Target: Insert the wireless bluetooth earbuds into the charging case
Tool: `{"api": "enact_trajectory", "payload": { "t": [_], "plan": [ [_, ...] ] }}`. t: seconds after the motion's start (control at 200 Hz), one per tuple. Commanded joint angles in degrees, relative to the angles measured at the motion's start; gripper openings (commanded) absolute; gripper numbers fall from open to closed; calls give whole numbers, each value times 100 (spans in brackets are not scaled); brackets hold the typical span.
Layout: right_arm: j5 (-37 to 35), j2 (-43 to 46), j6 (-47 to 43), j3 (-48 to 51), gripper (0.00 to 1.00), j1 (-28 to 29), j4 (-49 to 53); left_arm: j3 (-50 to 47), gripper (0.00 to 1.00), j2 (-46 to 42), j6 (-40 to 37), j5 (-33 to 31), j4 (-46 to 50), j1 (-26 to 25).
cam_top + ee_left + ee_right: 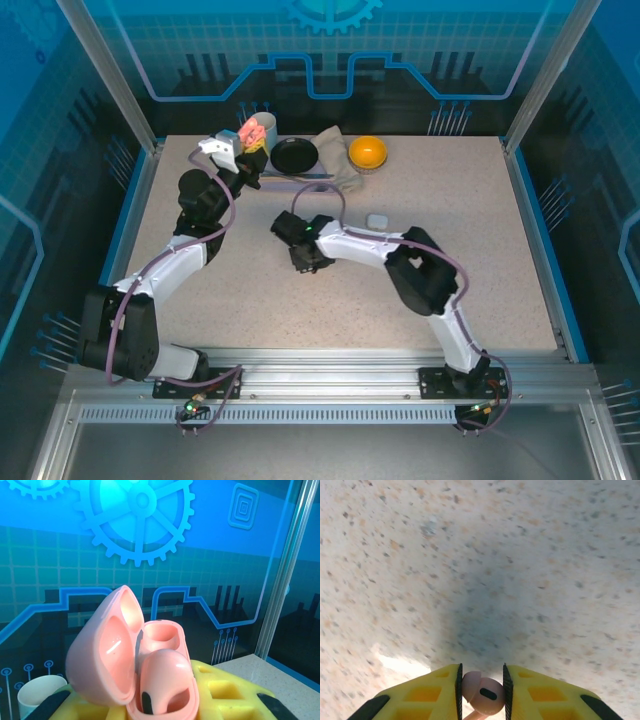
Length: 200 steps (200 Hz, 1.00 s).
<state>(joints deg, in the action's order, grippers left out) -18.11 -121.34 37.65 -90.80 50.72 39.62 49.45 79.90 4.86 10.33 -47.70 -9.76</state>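
The earbud's head is crooked between my right gripper's fingers, its stem slanting (475, 715). Next, I open the gripper, turn it and grip the earbud's head squarely (485, 695).
My left gripper (243, 145) is raised at the back left of the table, shut on the salmon-pink charging case (150, 670). The case's lid stands open to the left. One pink earbud (165, 680) sits in the near socket, and the far socket (159, 636) is empty. My right gripper (303, 258) is low over the table's middle, pointing down. In the right wrist view its yellow fingers (427, 695) are shut on a second pink earbud (482, 694), held just above the speckled tabletop (485, 570). The pink case also shows from above (251, 132).
A small white case (377, 220) lies on the table right of my right gripper. Along the back edge stand a white cup (264, 124), a black bowl (294, 155), a crumpled cloth (338, 165) and an orange (367, 152) bowl. Glass walls enclose the table.
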Motion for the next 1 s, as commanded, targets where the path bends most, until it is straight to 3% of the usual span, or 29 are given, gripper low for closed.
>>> {"api": "enact_trajectory", "payload": {
  "t": [0.0, 0.115, 0.505, 0.995],
  "plan": [
    [499, 596, -1054, 715, 28, -307, -885, -45, 0, -80, 182, 176, -48, 70],
    [929, 894, -1480, 1216, 28, -589, -1141, -23, 0, -76, 237, 251, 15, 62],
    [641, 1472, -1385, 1746, 28, -1045, -1510, -124, 0, -267, 0, 695, 472, -92],
    [734, 742, -1312, 1272, 28, -1076, -530, -201, 0, -333, -162, 541, 707, -429]
  ]
}}
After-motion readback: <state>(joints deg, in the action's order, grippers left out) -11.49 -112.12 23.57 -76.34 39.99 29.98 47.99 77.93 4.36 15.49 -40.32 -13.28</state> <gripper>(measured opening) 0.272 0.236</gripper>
